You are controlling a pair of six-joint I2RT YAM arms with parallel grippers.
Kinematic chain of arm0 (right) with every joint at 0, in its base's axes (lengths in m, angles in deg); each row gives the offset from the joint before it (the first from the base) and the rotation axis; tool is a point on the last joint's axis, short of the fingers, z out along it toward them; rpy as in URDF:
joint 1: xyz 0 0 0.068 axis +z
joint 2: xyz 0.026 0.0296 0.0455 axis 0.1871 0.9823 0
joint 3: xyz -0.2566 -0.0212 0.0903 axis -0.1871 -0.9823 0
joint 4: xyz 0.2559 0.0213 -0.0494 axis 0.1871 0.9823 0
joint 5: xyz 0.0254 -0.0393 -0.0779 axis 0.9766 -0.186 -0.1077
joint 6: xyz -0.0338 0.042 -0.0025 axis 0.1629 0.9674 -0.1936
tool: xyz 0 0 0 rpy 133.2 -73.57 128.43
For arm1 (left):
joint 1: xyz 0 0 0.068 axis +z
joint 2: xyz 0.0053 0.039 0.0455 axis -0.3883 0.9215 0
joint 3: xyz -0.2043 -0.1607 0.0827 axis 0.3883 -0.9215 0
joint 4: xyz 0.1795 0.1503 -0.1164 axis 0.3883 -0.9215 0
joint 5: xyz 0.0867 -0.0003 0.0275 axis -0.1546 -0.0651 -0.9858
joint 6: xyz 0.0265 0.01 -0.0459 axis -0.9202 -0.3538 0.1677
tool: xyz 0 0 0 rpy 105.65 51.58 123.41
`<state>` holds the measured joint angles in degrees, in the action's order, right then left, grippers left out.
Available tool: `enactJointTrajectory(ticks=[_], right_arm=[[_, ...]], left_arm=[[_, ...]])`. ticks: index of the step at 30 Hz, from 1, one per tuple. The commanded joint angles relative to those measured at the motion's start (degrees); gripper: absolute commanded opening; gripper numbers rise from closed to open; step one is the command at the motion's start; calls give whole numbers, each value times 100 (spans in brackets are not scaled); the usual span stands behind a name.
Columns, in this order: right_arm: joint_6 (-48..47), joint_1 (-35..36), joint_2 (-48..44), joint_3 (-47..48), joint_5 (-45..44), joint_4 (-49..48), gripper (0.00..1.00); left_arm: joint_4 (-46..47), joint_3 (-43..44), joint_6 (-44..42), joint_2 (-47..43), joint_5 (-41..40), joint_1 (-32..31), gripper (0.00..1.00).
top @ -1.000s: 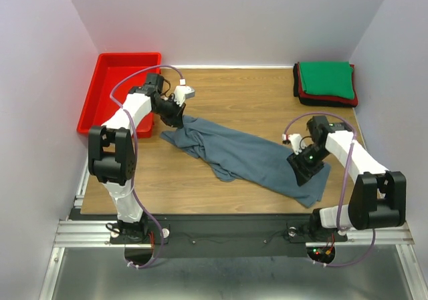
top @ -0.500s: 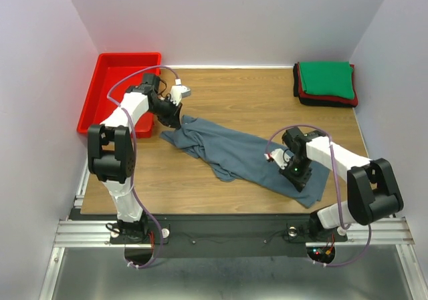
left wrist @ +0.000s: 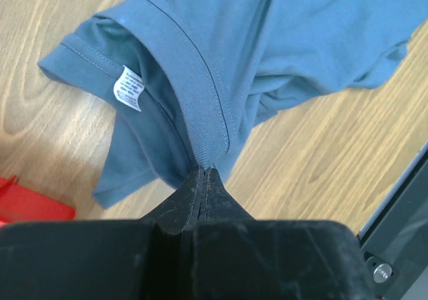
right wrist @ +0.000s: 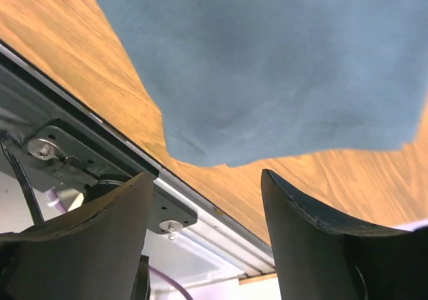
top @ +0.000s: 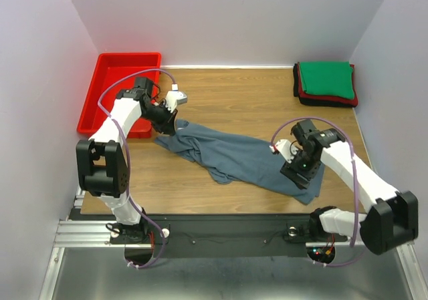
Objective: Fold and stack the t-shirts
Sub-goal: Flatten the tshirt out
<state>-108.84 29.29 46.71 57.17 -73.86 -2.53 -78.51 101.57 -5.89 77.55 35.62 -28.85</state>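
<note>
Next, I pull the hem (top: 318, 181) outward with my right gripper while my left gripper keeps the collar tight, because the t-shirt (top: 244, 163) slants toward the table's front edge.
A slate blue-grey t-shirt (top: 234, 154) lies crumpled and stretched diagonally across the wooden table. My left gripper (top: 167, 122) is shut on its ribbed collar (left wrist: 200, 113) at the shirt's far-left end, and a white label (left wrist: 129, 87) shows inside the neck. My right gripper (top: 298, 173) hovers open over the shirt's near-right hem corner (right wrist: 200, 154), with nothing between its fingers (right wrist: 307, 213). Folded t-shirts (top: 326, 81) sit stacked at the far right corner, green on top of red and black.
A red plastic tray (top: 100, 93) stands at the far left, just behind my left arm. The table's front edge and metal rail (right wrist: 80, 146) lie directly below the right gripper. Bare wood (top: 241, 99) stretches between the shirt and the back wall.
My right gripper opened wider over the hem area and rose slightly. The left gripper pulled the collar a little leftward; the shirt shifted with it.
</note>
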Motion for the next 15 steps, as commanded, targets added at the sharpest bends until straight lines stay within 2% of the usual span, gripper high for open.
enactJointTrajectory(ticks=[1,6,10,13,14,15], right_arm=[[28,136,526,-114,28,-206,72],[63,697,843,-702,-104,-531,71],[10,839,895,-975,-174,-672,71],[-51,848,1027,-905,-288,-813,62],[-52,848,1088,-879,-358,-796,49],[-34,848,1176,-853,-428,-787,42]], left_arm=[[114,7,182,104,100,29,0],[202,183,279,412,30,90,0],[246,254,393,605,109,248,0],[299,262,446,658,135,310,0],[291,262,463,658,144,319,0],[273,262,455,650,170,319,0]])
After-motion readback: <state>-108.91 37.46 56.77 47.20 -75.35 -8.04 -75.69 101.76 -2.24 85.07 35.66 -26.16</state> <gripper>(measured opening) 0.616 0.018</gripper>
